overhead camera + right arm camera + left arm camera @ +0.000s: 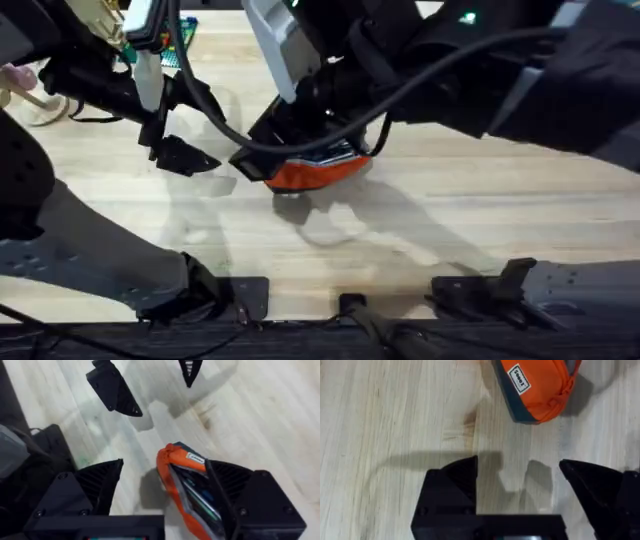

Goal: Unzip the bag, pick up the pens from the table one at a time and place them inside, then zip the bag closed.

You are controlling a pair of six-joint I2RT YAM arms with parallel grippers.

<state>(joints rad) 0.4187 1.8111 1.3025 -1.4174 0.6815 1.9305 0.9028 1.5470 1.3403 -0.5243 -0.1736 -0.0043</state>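
The orange bag's end (538, 410) will bunch up into a narrow fold when my left gripper squeezes it, because puckered fabric (557, 403) gathers at the end of the zipper.
The orange bag (318, 172) lies on the table (450, 220) near the middle. My right gripper (285, 155) hangs over the bag's left end. In the right wrist view it (170, 495) is open. The bag (175, 475) sits between the fingers, against the right one. Its zipper gapes there, with something slim and bluish inside. The pens are partly in view inside the bag. My left gripper (170, 148) hovers to the left of the bag, open and holding nothing (520, 485). The bag's end with a white label (535, 390) lies a little beyond its fingertips.
Cables and a blue-green object (185, 40) crowd the far left of the table. The arm bases and mounts (240, 295) line the front edge. Bare wood stretches to the right of the bag and in front of it.
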